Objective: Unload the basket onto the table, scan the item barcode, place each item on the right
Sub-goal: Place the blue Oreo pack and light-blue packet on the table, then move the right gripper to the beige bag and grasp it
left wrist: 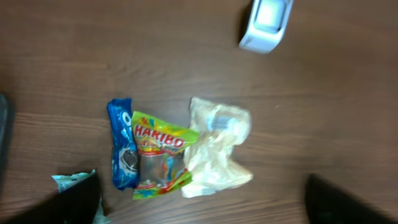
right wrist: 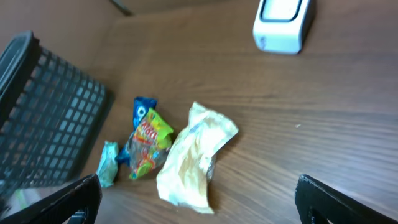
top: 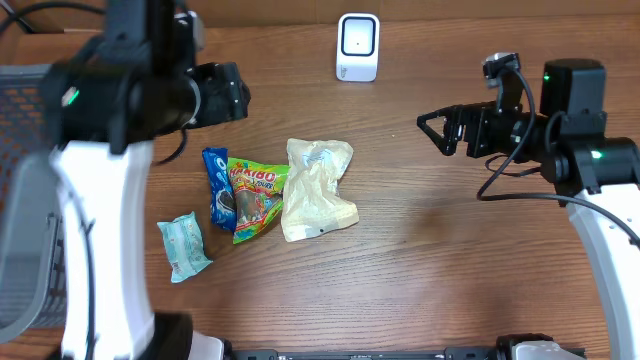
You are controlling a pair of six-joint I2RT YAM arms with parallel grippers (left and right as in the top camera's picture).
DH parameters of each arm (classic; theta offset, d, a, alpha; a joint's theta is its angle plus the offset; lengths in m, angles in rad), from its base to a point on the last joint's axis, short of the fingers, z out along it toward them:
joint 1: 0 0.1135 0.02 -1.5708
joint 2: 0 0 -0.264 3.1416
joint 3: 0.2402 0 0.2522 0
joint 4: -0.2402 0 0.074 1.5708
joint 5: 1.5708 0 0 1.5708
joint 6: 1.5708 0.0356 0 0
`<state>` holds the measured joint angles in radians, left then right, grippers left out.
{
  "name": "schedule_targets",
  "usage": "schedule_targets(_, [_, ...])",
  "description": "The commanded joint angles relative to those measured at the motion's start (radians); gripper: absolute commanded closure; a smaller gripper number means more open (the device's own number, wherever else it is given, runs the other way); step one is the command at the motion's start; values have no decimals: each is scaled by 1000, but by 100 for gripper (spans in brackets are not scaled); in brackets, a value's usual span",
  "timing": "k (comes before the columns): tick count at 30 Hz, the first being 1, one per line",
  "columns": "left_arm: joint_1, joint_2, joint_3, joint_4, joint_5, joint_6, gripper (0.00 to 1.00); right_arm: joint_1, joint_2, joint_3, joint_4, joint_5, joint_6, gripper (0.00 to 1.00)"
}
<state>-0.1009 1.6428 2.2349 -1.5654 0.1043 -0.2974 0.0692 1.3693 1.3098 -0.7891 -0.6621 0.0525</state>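
The cream bag is resting against the Haribo bag (top: 284,198), so my right gripper should first pull the cream bag away onto the open wood (top: 405,180) and then scan it.
Several packets lie together on the wooden table: a blue Oreo pack (top: 216,185), a green and yellow Haribo bag (top: 253,196), a cream bag (top: 316,188) and a small teal packet (top: 182,246). The white scanner (top: 357,46) stands at the back centre. My left gripper (top: 232,95) hovers high, behind and to the left of the packets. It is open, and in the left wrist view (left wrist: 199,186) nothing is between its fingers. My right gripper (top: 432,132) hangs open and empty to the right of the cream bag (right wrist: 194,158).
A dark mesh basket (top: 20,100) stands at the table's left edge, also seen in the right wrist view (right wrist: 43,118). Bare wood stretches between the cream bag and the right arm, and in front of the packets.
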Motion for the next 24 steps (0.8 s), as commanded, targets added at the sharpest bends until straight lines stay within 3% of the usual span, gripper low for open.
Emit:
schedule_targets(1, [-5, -89, 21, -10, 7, 10, 0, 64, 114, 25, -3, -25, 4, 0])
schedule_targets(7, [-4, -84, 21, -9, 8, 10, 0, 225, 345, 25, 9, -28, 58, 0])
schedule_targets(14, [-4, -80, 21, -9, 8, 10, 0, 356, 533, 25, 103, -6, 223, 7])
schedule_targets(18, [-4, -79, 21, -9, 8, 10, 0, 401, 603, 25, 178, 66, 320, 8])
schedule_targets(24, [-5, -79, 21, -9, 8, 10, 0, 459, 672, 25, 299, 79, 345, 10])
